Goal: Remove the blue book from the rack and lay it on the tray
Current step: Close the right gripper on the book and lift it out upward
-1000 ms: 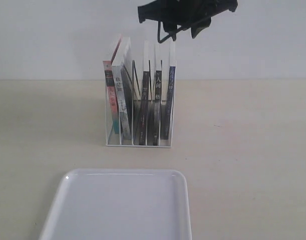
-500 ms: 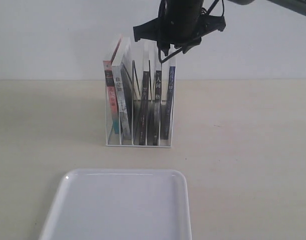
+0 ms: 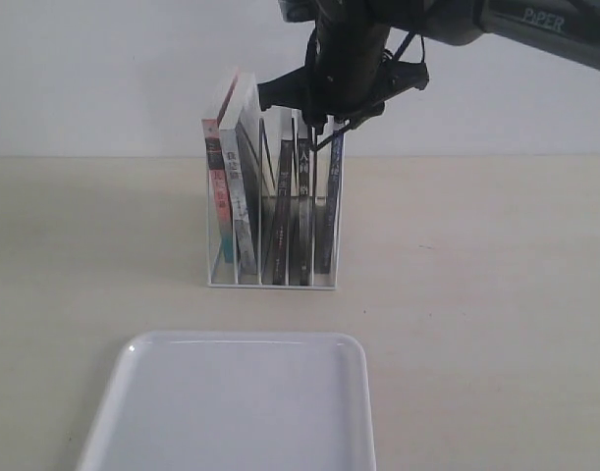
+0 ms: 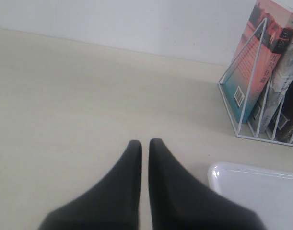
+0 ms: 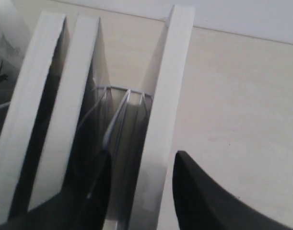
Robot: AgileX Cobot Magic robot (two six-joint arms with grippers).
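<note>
My gripper will bring only the blue book (image 3: pixel 332 208) free when I lift it, because a clear gap (image 5: pixel 121 112) lies between the book and its black-spined neighbour.
The blue book (image 3: pixel 335 201) stands upright in the rightmost slot of the white wire rack (image 3: pixel 270 285). My right gripper (image 3: pixel 325 130) hangs at the book's top edge. In the right wrist view the book's white page edge (image 5: pixel 170 86) runs between the fingers of the right gripper (image 5: pixel 142 154). That gripper is open, one finger on each side, with a gap showing on the inner side, toward the other books. The white tray (image 3: pixel 231 412) lies in front of the rack. My left gripper (image 4: pixel 145 143) is shut and holds nothing, raised nearer the front, out of the exterior view.
Beside the blue book stand two black-spined books (image 3: pixel 285 206). A grey one and a red/pink-spined book (image 3: pixel 217 191) lean at the rack's left end. The wall rises close behind the rack. Bare table lies left and right of rack and tray.
My right gripper has come down from above the rack and shifted slightly left, so its fingers now straddle the top of the blue book. The black book next to the blue one has tipped slightly left; the tray has not moved.
</note>
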